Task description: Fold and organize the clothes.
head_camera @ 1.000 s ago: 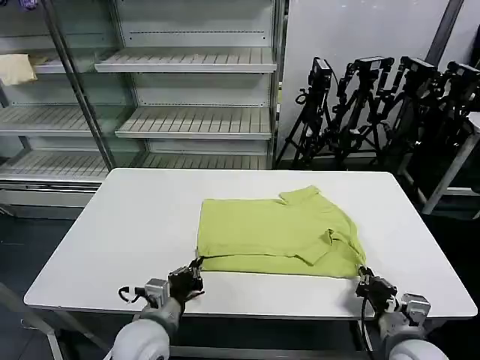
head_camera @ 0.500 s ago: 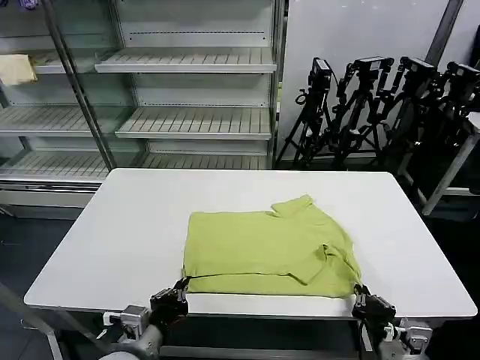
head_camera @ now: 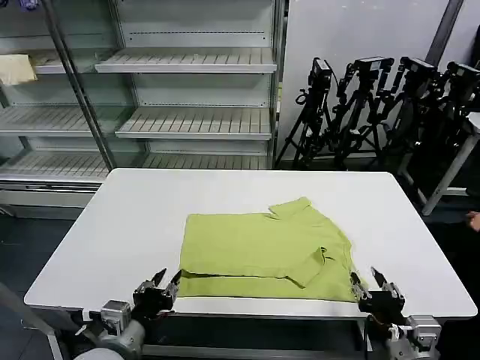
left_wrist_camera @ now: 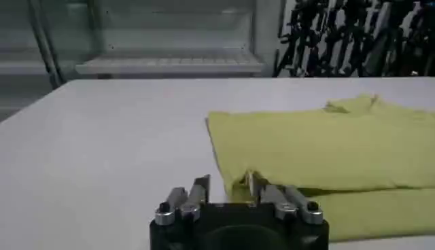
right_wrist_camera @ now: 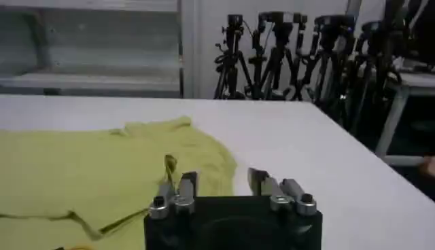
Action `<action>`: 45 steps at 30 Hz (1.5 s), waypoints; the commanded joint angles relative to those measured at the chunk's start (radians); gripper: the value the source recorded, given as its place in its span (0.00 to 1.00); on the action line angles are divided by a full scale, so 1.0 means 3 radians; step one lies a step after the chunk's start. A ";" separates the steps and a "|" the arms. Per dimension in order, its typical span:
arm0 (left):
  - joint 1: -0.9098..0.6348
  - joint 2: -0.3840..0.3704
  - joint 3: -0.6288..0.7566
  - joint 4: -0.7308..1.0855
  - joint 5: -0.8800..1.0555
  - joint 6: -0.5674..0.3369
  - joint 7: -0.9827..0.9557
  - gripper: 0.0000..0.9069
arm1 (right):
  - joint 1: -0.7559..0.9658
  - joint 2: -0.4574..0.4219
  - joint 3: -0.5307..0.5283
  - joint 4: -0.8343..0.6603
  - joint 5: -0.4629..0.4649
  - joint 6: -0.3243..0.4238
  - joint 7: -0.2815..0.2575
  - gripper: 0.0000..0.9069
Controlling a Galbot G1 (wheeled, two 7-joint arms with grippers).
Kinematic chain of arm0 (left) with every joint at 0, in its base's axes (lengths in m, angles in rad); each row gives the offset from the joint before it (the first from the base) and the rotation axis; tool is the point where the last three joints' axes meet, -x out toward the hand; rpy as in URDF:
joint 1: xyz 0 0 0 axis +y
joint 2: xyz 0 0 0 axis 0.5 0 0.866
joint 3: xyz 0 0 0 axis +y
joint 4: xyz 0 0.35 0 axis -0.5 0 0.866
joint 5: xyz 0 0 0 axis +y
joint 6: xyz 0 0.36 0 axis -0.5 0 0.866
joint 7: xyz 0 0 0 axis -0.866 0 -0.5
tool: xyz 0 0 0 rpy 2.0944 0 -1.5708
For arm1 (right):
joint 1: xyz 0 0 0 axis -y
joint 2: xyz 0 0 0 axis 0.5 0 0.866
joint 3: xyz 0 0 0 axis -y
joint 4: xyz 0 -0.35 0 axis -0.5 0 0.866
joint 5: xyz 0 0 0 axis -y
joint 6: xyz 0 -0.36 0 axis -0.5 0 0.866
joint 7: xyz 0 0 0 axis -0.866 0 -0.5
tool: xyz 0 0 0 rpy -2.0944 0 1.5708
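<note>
I expect the T-shirt (head_camera: 281,244) to have a print hidden underneath, because it shows a plain upper side (head_camera: 232,242). The print should turn up as I fold the end of the T-shirt over.
The lime yellow-green T-shirt (head_camera: 266,251) lies folded flat on the white table (head_camera: 127,225), close to its near edge, with a sleeve doubled over on the right. My left gripper (head_camera: 169,276) stands open at the shirt's near left corner. In the left wrist view the left gripper (left_wrist_camera: 228,183) has the corner of the T-shirt (left_wrist_camera: 319,146) by its inner finger (left_wrist_camera: 253,182). My right gripper (head_camera: 364,275) is open at the near right corner. In the right wrist view the right gripper (right_wrist_camera: 222,178) holds nothing, and the T-shirt (right_wrist_camera: 88,176) spreads ahead of one finger.
Empty metal shelves (head_camera: 195,120) stand behind the table, with a pale cream cloth (head_camera: 15,69) on one at the far left. Black tripods (head_camera: 375,105) crowd the back right. Bare tabletop lies left, right and behind the shirt.
Both grippers dragged the shirt toward the near edge, then opened and let go of its near corners. The shirt now rests flat.
</note>
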 commanded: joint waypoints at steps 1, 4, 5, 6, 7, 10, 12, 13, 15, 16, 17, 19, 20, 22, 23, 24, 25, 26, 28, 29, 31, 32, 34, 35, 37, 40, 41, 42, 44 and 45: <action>-0.0882 -0.0017 0.0217 0.0475 -0.0291 0.0069 -0.0169 1.00 | 0.1197 -0.0223 -0.0435 -0.0630 0.0216 -0.0064 0.0188 1.00; -0.1209 0.0006 0.0413 0.0737 -0.0297 0.0071 -0.0237 1.00 | 0.1584 -0.0221 -0.0722 -0.0919 0.0394 -0.0112 0.0333 1.00; -0.1303 0.0017 0.0480 0.0806 -0.0307 0.0072 -0.0251 1.00 | 0.1718 -0.0216 -0.0820 -0.1004 0.0474 -0.0130 0.0402 1.00; -0.1441 0.0034 0.0552 0.0860 -0.0312 0.0073 -0.0276 1.00 | 0.1920 -0.0212 -0.0931 -0.1111 0.0582 -0.0174 0.0482 1.00; -0.1542 0.0051 0.0603 0.0908 -0.0311 0.0073 -0.0295 1.00 | 0.1977 -0.0213 -0.0975 -0.1150 0.0607 -0.0193 0.0509 1.00; -0.1677 0.0113 0.0696 0.0996 -0.0309 0.0073 -0.0302 1.00 | 0.2189 -0.0248 -0.1097 -0.1328 0.0705 -0.0200 0.0528 1.00; -0.1717 0.0138 0.0706 0.1031 -0.0310 0.0073 -0.0301 1.00 | 0.2272 -0.0265 -0.1140 -0.1380 0.0729 -0.0201 0.0527 1.00; -0.1731 0.0143 0.0710 0.1056 -0.0310 0.0073 -0.0301 1.00 | 0.2295 -0.0268 -0.1156 -0.1405 0.0733 -0.0200 0.0523 1.00; -0.1782 0.0138 0.0725 0.1109 -0.0313 0.0073 -0.0301 1.00 | 0.2394 -0.0263 -0.1207 -0.1482 0.0743 -0.0204 0.0522 1.00; -0.1818 0.0130 0.0737 0.1131 -0.0317 0.0073 -0.0304 1.00 | 0.2471 -0.0256 -0.1232 -0.1573 0.0756 -0.0221 0.0532 1.00; -0.1854 0.0126 0.0747 0.1152 -0.0319 0.0073 -0.0309 1.00 | 0.2514 -0.0252 -0.1256 -0.1618 0.0772 -0.0238 0.0539 1.00; -0.1961 0.0095 0.0802 0.1220 -0.0338 0.0075 -0.0324 1.00 | 0.2660 -0.0232 -0.1328 -0.1762 0.0853 -0.0274 0.0567 1.00; -0.2020 0.0086 0.0838 0.1245 -0.0340 0.0075 -0.0329 1.00 | 0.2716 -0.0218 -0.1363 -0.1839 0.0878 -0.0275 0.0585 1.00; -0.2126 0.0057 0.0905 0.1338 -0.0352 0.0076 -0.0334 1.00 | 0.2835 -0.0182 -0.1429 -0.1985 0.0921 -0.0275 0.0599 1.00; -0.2189 0.0041 0.0940 0.1374 -0.0364 0.0077 -0.0338 1.00 | 0.2886 -0.0164 -0.1457 -0.2044 0.0939 -0.0276 0.0607 1.00; -0.2237 0.0023 0.0980 0.1435 -0.0380 0.0078 -0.0341 1.00 | 0.2931 -0.0145 -0.1493 -0.2127 0.0953 -0.0276 0.0614 1.00; -0.2283 0.0008 0.1017 0.1463 -0.0384 0.0079 -0.0340 1.00 | 0.2958 -0.0128 -0.1520 -0.2185 0.0965 -0.0276 0.0617 1.00; -0.2344 -0.0013 0.1064 0.1547 -0.0398 0.0079 -0.0341 1.00 | 0.3013 -0.0103 -0.1562 -0.2261 0.0983 -0.0277 0.0617 1.00; -0.2404 -0.0039 0.1132 0.1630 -0.0410 0.0079 -0.0342 1.00 | 0.3123 -0.0061 -0.1618 -0.2417 0.1024 -0.0277 0.0627 1.00; -0.2449 -0.0058 0.1173 0.1684 -0.0421 0.0079 -0.0348 1.00 | 0.3185 -0.0040 -0.1657 -0.2492 0.1044 -0.0277 0.0627 1.00; -0.2517 -0.0080 0.1234 0.1746 -0.0435 0.0079 -0.0354 1.00 | 0.3259 -0.0010 -0.1700 -0.2595 0.1079 -0.0279 0.0629 1.00; -0.2554 -0.0095 0.1285 0.1803 -0.0449 0.0079 -0.0354 1.00 | 0.3305 0.0008 -0.1723 -0.2657 0.1102 -0.0279 0.0631 1.00; -0.2605 -0.0118 0.1326 0.1845 -0.0467 0.0080 -0.0354 1.00 | 0.3400 0.0045 -0.1771 -0.2788 0.1131 -0.0279 0.0625 1.00; -0.2633 -0.0133 0.1367 0.1896 -0.0474 0.0080 -0.0355 1.00 | 0.3453 0.0067 -0.1800 -0.2863 0.1158 -0.0279 0.0619 1.00; -0.2680 -0.0156 0.1407 0.1949 -0.0487 0.0080 -0.0360 1.00 | 0.3513 0.0087 -0.1836 -0.2942 0.1183 -0.0279 0.0598 1.00; -0.2754 -0.0195 0.1476 0.2059 -0.0520 0.0080 -0.0367 1.00 | 0.3606 0.0125 -0.1917 -0.3065 0.1198 -0.0279 0.0560 1.00; -0.2775 -0.0211 0.1494 0.2113 -0.0527 0.0081 -0.0368 1.00 | 0.3646 0.0141 -0.1945 -0.3133 0.1204 -0.0279 0.0548 1.00; -0.2786 -0.0218 0.1506 0.2137 -0.0536 0.0081 -0.0368 1.00 | 0.3660 0.0156 -0.1955 -0.3172 0.1210 -0.0279 0.0543 1.00; -0.2809 -0.0230 0.1542 0.2204 -0.0543 0.0082 -0.0368 1.00 | 0.3706 0.0190 -0.1988 -0.3265 0.1218 -0.0279 0.0523 1.00; -0.2811 -0.0229 0.1557 0.2215 -0.0539 0.0083 -0.0371 1.00 | 0.3719 0.0204 -0.2001 -0.3300 0.1225 -0.0279 0.0519 1.00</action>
